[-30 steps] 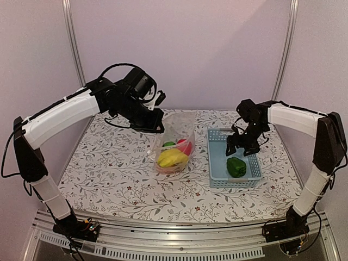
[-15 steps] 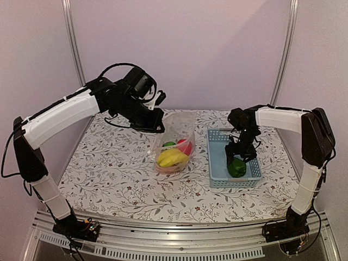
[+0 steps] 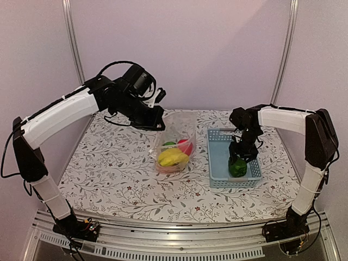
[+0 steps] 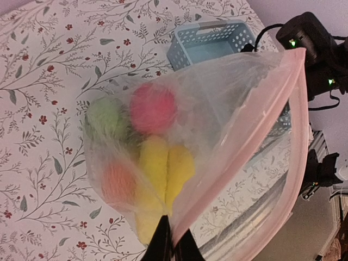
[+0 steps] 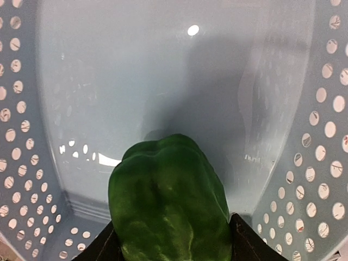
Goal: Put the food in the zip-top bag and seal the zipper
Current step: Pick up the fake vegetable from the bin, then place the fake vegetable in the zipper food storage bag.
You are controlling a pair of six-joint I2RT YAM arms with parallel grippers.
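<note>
I go on carrying the green pepper with my right gripper until the pepper hangs over the bag's opening (image 3: pixel 180 124), because my left gripper is holding the pink zipper edge (image 4: pixel 261 122) wide apart.
The clear zip-top bag (image 3: pixel 178 130) hangs open from my left gripper (image 3: pixel 159 117), which is shut on its pink zipper edge (image 4: pixel 255 136). In the left wrist view my gripper (image 4: pixel 173 244) pinches the bag's rim. Inside the bag lie yellow bananas (image 3: pixel 172 157), a red piece (image 3: pixel 185 145), a green piece (image 3: pixel 169 144) and an orange piece (image 4: pixel 117 182). A green pepper (image 3: pixel 237 168) sits in the light-blue basket (image 3: pixel 217 163). My right gripper (image 3: pixel 238 161) is down on it, with a finger pressed on each side of the pepper (image 5: pixel 168 201).
The basket stands right of the bag on the flowered tablecloth (image 3: pixel 109 168). Its perforated walls (image 5: pixel 22 163) close in round my right gripper. The basket also shows in the left wrist view (image 4: pixel 212 41), behind the bag.
My right gripper has come down into the basket and closed round the green pepper. My left gripper has held the bag's edge, shifting up only slightly.
</note>
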